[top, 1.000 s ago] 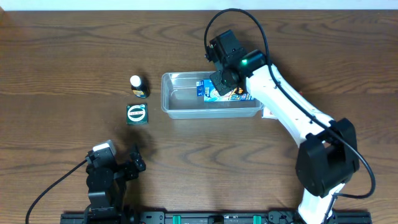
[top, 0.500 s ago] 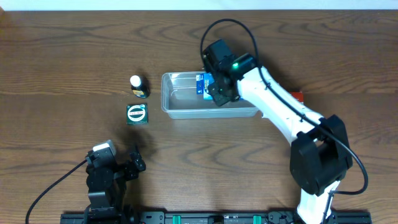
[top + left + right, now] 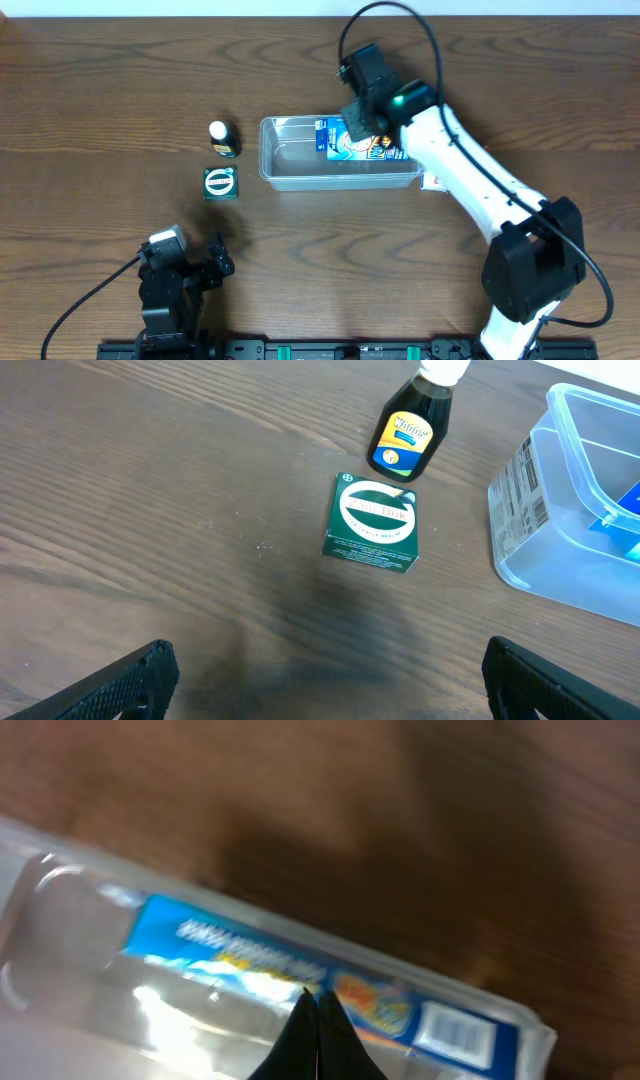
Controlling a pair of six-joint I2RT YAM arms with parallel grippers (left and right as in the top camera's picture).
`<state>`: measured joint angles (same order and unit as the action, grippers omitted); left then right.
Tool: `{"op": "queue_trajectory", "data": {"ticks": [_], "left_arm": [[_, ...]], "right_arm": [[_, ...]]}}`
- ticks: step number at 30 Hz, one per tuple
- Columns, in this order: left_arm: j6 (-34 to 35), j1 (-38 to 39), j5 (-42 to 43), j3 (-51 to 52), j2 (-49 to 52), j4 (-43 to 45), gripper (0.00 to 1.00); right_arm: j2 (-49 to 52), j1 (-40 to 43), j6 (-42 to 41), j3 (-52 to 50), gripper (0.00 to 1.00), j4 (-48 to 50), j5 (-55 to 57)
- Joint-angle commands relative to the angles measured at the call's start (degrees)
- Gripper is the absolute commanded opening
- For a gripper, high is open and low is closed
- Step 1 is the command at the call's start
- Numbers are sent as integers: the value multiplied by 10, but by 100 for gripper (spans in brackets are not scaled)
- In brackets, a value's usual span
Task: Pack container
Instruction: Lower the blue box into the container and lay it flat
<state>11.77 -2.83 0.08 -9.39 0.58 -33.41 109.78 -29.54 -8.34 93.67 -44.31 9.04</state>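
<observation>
The blue box is leaning upright against the container's far side. My right gripper should tilt the box's top edge toward the container's near side until the box is lying flat.
The clear plastic container stands mid-table with a blue box leaning upright against the far side in its right half. My right gripper hovers over the container's far rim, above the blue box, fingers shut together and empty. In the right wrist view the closed fingertips point at the blue box through the container's open top. My left gripper is open and empty, low at the near left, well short of the green box, the dark bottle and the container.
The green box and the white-capped bottle stand left of the container. A small white item lies by the container's right end, partly hidden under my right arm. The left arm's base is at the front left edge.
My right gripper rose a little and shifted slightly over the container. The blue box stays in the container. The left arm has not moved.
</observation>
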Motion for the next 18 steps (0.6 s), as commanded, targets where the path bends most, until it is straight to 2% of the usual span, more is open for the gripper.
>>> {"op": "queue_trajectory", "data": {"ticks": [1,10,18], "left_arm": [[-1,3,4,7,-3,0,98],[-1,3,4,7,-3,0,98],[-1,3,4,7,-3,0,98]], "right_arm": [[14,10,-20,-1,1,9,4],[53,11,-26,-1,1,48,4],[54,9,-26,-1,1,21,-16]]}}
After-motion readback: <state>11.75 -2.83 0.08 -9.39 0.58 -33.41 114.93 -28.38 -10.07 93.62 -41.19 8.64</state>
